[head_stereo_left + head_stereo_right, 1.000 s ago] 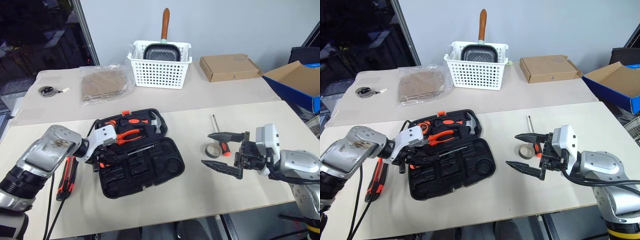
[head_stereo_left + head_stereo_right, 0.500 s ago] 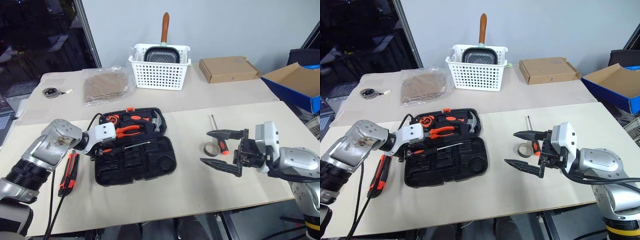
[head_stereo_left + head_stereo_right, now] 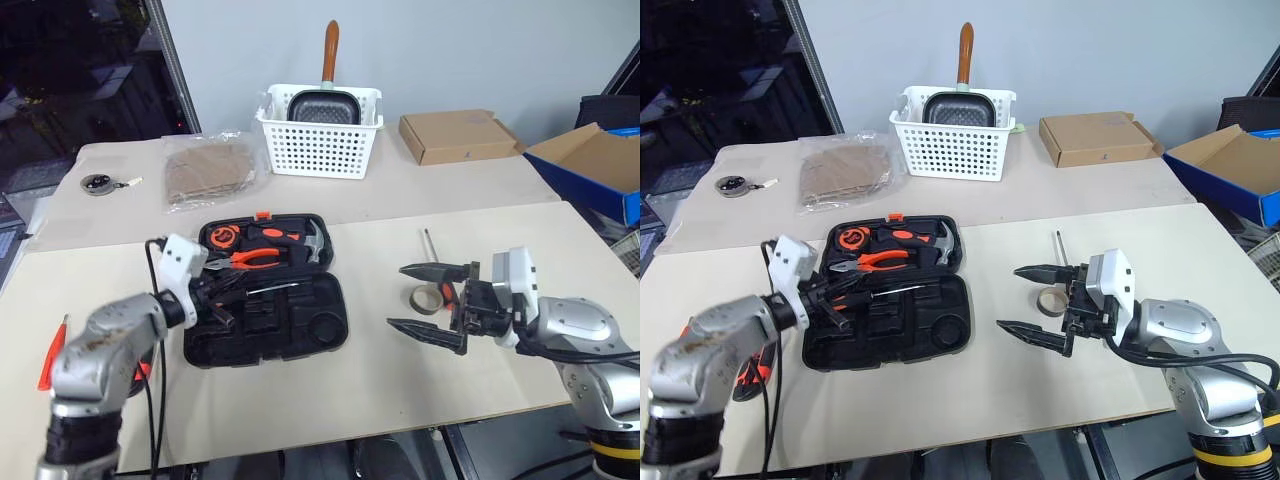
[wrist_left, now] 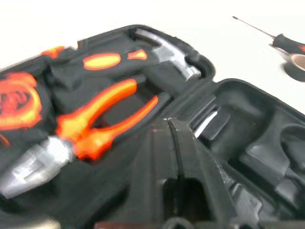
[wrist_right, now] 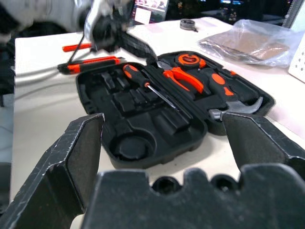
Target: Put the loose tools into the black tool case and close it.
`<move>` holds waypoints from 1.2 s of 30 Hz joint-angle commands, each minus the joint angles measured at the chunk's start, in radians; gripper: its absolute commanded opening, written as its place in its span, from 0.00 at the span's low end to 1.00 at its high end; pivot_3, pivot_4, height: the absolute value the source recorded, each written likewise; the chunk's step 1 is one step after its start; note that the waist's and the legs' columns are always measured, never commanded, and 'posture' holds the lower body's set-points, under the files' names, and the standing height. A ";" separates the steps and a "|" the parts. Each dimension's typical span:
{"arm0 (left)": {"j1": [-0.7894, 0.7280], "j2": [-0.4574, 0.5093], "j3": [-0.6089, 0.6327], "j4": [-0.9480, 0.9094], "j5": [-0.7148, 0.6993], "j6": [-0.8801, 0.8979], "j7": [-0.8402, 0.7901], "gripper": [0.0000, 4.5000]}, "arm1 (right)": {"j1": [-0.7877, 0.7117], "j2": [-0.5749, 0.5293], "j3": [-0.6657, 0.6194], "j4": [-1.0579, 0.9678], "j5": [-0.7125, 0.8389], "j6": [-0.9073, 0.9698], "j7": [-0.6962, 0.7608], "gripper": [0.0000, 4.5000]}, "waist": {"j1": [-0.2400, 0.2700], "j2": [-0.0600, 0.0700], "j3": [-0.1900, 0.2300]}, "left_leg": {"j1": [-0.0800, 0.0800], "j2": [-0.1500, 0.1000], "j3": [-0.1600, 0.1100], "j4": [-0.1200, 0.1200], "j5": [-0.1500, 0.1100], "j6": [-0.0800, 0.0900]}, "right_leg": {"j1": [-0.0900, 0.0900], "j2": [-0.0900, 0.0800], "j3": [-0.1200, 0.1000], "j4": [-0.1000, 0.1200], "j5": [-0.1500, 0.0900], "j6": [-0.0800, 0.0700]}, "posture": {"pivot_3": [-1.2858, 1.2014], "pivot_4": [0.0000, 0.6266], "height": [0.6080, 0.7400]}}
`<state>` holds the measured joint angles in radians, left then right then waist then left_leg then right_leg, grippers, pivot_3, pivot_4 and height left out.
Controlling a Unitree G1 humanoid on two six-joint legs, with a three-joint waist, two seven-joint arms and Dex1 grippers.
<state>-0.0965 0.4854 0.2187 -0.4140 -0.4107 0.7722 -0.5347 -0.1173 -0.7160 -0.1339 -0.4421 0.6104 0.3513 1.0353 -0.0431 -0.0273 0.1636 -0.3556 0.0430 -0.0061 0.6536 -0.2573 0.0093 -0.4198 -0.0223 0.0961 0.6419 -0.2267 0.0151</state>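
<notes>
An empty slot can be seen by the tip of the resting screwdriver, so the screwdriver by the tape roll should settle in there, with its handle reversed, when the robot lowers it.
The black tool case lies open in mid-table. A black-and-orange screwdriver rests in its near half. My left gripper hovers shut over the case's left part, its fingers pressed together with nothing between them. Left of the case lie a slim red screwdriver and the orange-and-black utility knife, which my left arm partly hides. To the right, another screwdriver lies by the small tape roll. My right gripper stands open beside them, pointing at the case.
Orange-handled pliers and a hammer sit in the case's far half. Behind are a white basket holding a pan, a plastic bag, a tape measure, a cardboard box and a blue box.
My left arm has lifted and its wrist has turned. Its gripper opened, then shut, staying over the case's left part. The red screwdriver has come into view. The right gripper barely moved.
</notes>
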 commanded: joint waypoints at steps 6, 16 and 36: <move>0.075 0.065 -0.175 0.112 0.177 -0.102 0.027 0.00 | -0.015 -0.012 -0.020 -0.023 -0.002 -0.013 -0.017 1.00 | -0.002 0.001 -0.001 | 0.005 0.000 0.000 -0.002 0.001 -0.001 | 0.009 0.001 0.001 0.000 -0.002 0.003 | 0.52 0.24 1.00; -0.020 0.195 -0.301 0.371 0.266 -0.341 -0.157 0.00 | -0.002 -0.016 -0.029 -0.038 -0.020 0.011 -0.077 1.00 | -0.003 0.008 -0.005 | 0.019 -0.003 -0.001 -0.004 0.001 -0.002 | 0.019 0.001 0.003 -0.001 -0.006 -0.003 | 0.52 0.24 1.00; 0.009 0.396 0.064 -0.331 -0.632 0.036 -0.312 0.92 | -0.359 -0.126 0.120 0.349 -0.210 0.728 -0.446 1.00 | -0.016 -0.002 -0.001 | -0.005 -0.009 -0.003 -0.009 0.000 -0.003 | -0.004 -0.003 0.005 -0.014 -0.002 0.009 | 0.52 0.24 1.00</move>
<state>-0.0683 0.8734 0.2851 -0.7158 -0.9989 0.7970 -0.8675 -0.4222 -0.8592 -0.0236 -0.1294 0.4075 1.0517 0.5895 -0.0589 -0.0295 0.1628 -0.3603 0.0344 -0.0095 0.6443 -0.2574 0.0062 -0.4236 -0.0257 0.1015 0.6284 -0.2287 0.0240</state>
